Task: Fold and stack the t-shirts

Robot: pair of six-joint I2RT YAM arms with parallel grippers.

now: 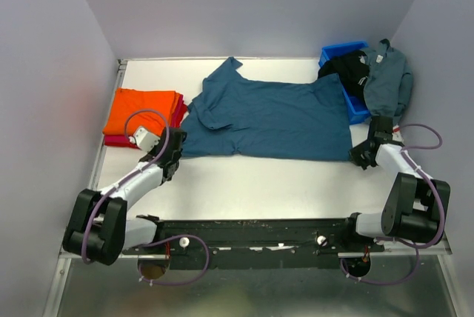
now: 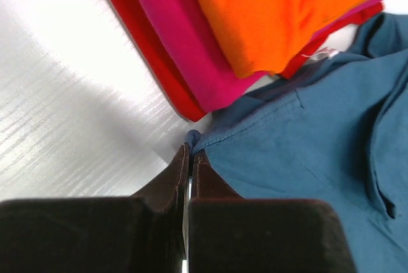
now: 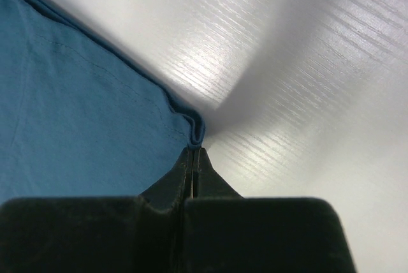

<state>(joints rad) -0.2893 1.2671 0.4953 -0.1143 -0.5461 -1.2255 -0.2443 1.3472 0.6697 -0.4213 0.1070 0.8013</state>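
Note:
I should hold the t-shirt's near corner (image 1: 185, 152) with my left gripper while my right gripper reaches for a flap of the teal t-shirt (image 1: 214, 118) that lies folded over.
A dark teal blue t-shirt (image 1: 270, 118) lies spread flat across the middle of the table. My left gripper (image 1: 175, 150) is shut on its near left corner (image 2: 194, 138). My right gripper (image 1: 361, 156) is shut on its near right corner (image 3: 197, 134). A folded bright orange t-shirt (image 1: 142, 111) sits on a folded crimson red one (image 1: 118, 141) at the left, next to my left gripper. A black t-shirt (image 1: 349, 69) and a grey-blue one (image 1: 386, 78) hang over the bin at the back right.
A rigid blue plastic bin (image 1: 358, 110) stands at the back right corner, just beyond my right gripper. Grey walls close in the table on the left, back and right. The white table surface (image 1: 266, 184) shows between the shirt and the arm bases.

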